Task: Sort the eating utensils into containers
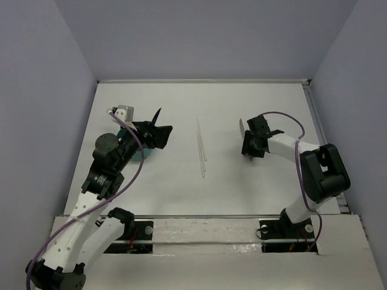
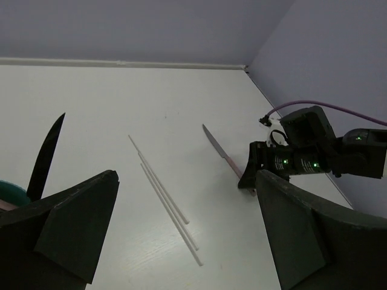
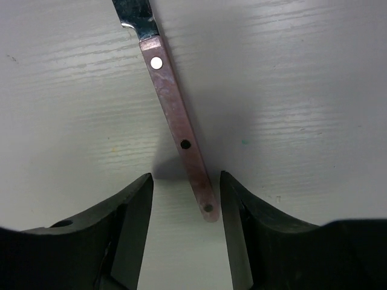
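Observation:
My right gripper is far from done while the knife [image 1: 242, 127] lies far from the teal cup, so it should lift the knife for my left gripper to take by the handle [image 3: 159, 67] near the blade.
A knife with a steel blade and a pink-brown riveted handle [image 3: 175, 109] lies flat on the white table; its blade shows in the top view [image 1: 241, 127] and the left wrist view [image 2: 221, 151]. My right gripper [image 3: 186, 205] is open, low over the table, its jaws either side of the handle's end [image 1: 251, 147]. My left gripper [image 1: 163, 138] is open and empty [image 2: 187, 241], just right of the teal cup [image 1: 143, 155], which is mostly hidden by the arm. A black knife blade [image 2: 45, 157] stands up out of the cup [image 2: 9, 190]. Three white chopsticks [image 1: 201, 148] lie mid-table [image 2: 163, 199].
The right arm's wrist [image 2: 308, 157] with its purple cable [image 1: 284, 118] sits to the right of the chopsticks. Grey walls close the table at the back and sides; a raised rail [image 1: 311, 109] runs along the right edge.

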